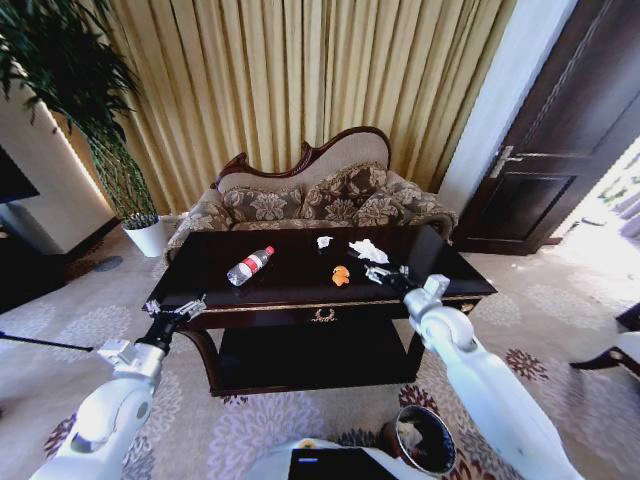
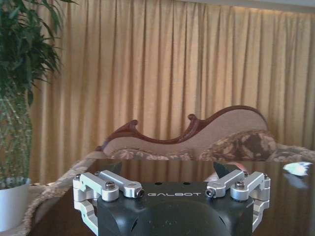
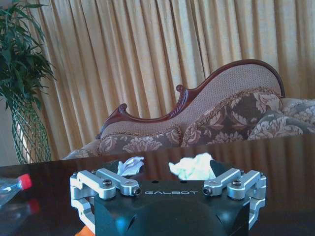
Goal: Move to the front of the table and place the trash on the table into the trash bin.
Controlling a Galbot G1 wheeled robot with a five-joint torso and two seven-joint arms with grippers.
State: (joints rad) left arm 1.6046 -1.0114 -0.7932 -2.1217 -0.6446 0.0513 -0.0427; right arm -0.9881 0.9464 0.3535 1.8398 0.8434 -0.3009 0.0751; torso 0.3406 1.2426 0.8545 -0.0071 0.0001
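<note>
The crumpled white paper [image 1: 369,251] is scrunched into a raised wad [image 1: 367,247]. I expect it to stay bunched up and keep its shape when I carry it.
The dark glossy table [image 1: 292,288] stands right in front of me. On it lie a clear bottle [image 1: 250,265] with a red cap, an orange scrap [image 1: 341,276], a small white paper bit [image 1: 324,241] and a bigger crumpled white paper [image 1: 368,250]. My right gripper [image 1: 385,272] hovers open over the tabletop, just right of the orange scrap and in front of the crumpled paper [image 3: 193,166]. At the table's front left corner, my left gripper [image 1: 176,309] is open and holds nothing. The trash bin [image 1: 421,441] sits on the carpet by my base, below the right arm.
A carved sofa [image 1: 320,195] with floral cushions stands close behind the table. A potted plant [image 1: 130,190] is at the back left and a dark door [image 1: 570,130] at the right. Patterned carpet lies open on both sides of the table.
</note>
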